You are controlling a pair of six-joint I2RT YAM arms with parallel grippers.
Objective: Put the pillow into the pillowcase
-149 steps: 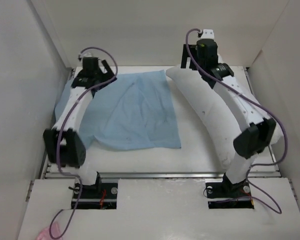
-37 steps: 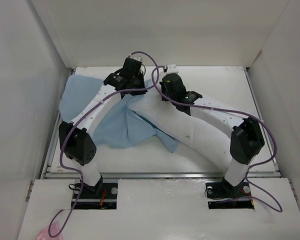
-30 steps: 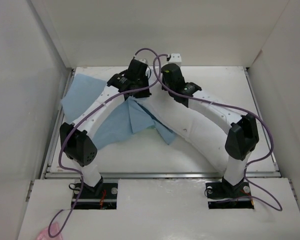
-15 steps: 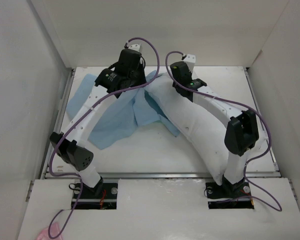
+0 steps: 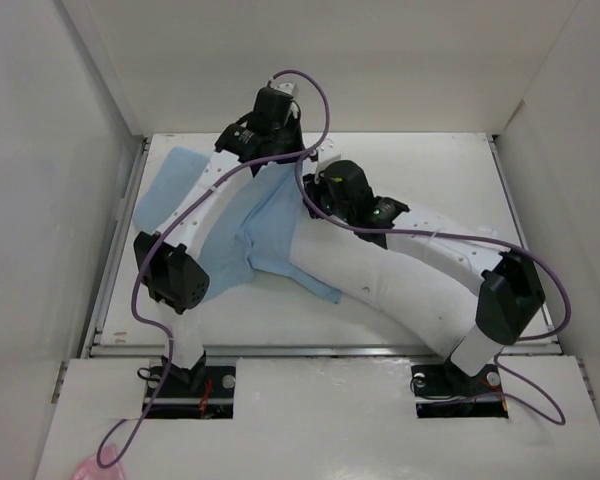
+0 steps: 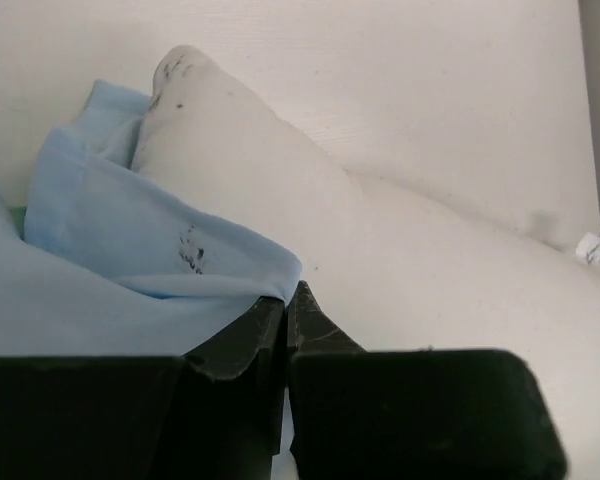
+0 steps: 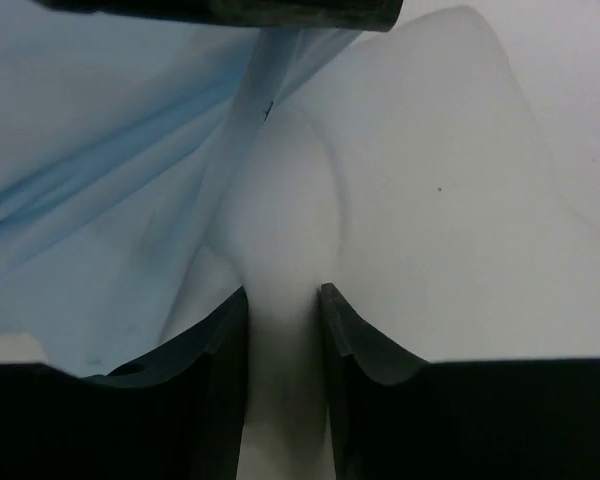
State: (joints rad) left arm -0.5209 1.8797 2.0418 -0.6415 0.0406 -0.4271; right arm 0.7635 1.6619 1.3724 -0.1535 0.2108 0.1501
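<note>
I should take the pillowcase's edge (image 6: 120, 190) beside the pillow's far corner (image 6: 187, 85) with my left gripper and pull that edge over the pillow, because the corner sticks out past the pillowcase.
The white pillow (image 5: 410, 280) curves from the near right up to the table's middle, its far end tucked beneath the light blue pillowcase (image 5: 270, 225). My left gripper (image 5: 280, 155) is at the back centre, shut on the pillowcase's edge (image 6: 130, 230), lifting it above the pillow's end (image 6: 280, 190). My right gripper (image 5: 317, 195) rests on the pillow's far end. In the right wrist view its jaws (image 7: 282, 295) stand slightly apart astride a ridge of the pillow (image 7: 420, 200), with the pillowcase (image 7: 100, 180) draped to the left.
White enclosure walls (image 5: 60, 150) close in the white table (image 5: 460, 170) on the left, back and right. The pillowcase's loose part spreads to the far left corner. A small pink scrap (image 5: 90, 467) lies on the near ledge by the left base.
The right gripper has moved near-left with the pillow's end, further beneath the pillowcase, and its jaws have come closer together. The left gripper has shut on the pillowcase at the back.
</note>
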